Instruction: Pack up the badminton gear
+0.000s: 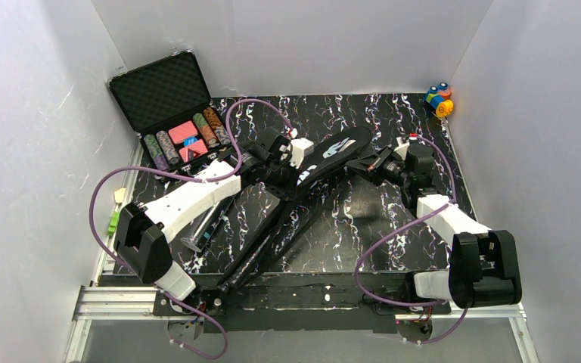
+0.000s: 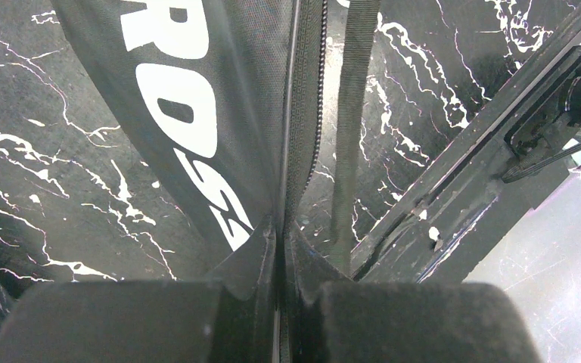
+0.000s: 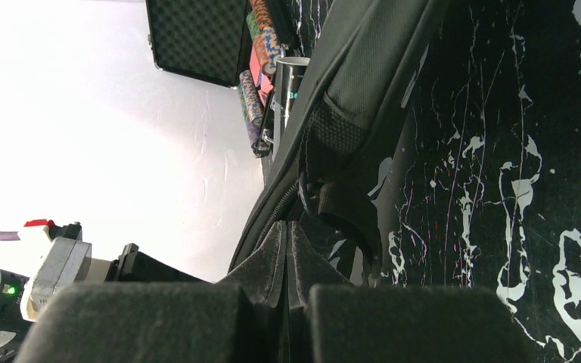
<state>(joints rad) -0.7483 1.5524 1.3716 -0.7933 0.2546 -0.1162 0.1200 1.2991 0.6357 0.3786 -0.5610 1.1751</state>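
Observation:
The bag's zip pull (image 3: 309, 203) curves past the shut fingers of the robot's right gripper, so next the gripper opens them, reaches around the zip's slider (image 3: 301, 181) and closes there.
The big black racket bag (image 1: 325, 159) lies slanted across the marbled mat, its wide end toward the back. My left gripper (image 1: 296, 151) is shut on the bag's zip edge; in the left wrist view the zip seam runs straight between the closed fingers of the gripper (image 2: 281, 227), beside the white lettering on the bag (image 2: 197, 113). At the bag's wide end my right gripper (image 1: 372, 162) is shut, its tips (image 3: 286, 225) against the zip line of the bag (image 3: 363, 76). Whether anything is pinched there is hidden. The dark tube (image 1: 203, 223) lies under my left arm, and its open rim (image 3: 293, 62) shows.
An open black foam-lined case (image 1: 168, 94) with poker chips stands at the back left. Small colourful toy blocks (image 1: 439, 100) sit in the back right corner. White walls close in on three sides. My left arm (image 1: 197, 197) stretches over the mat's left half.

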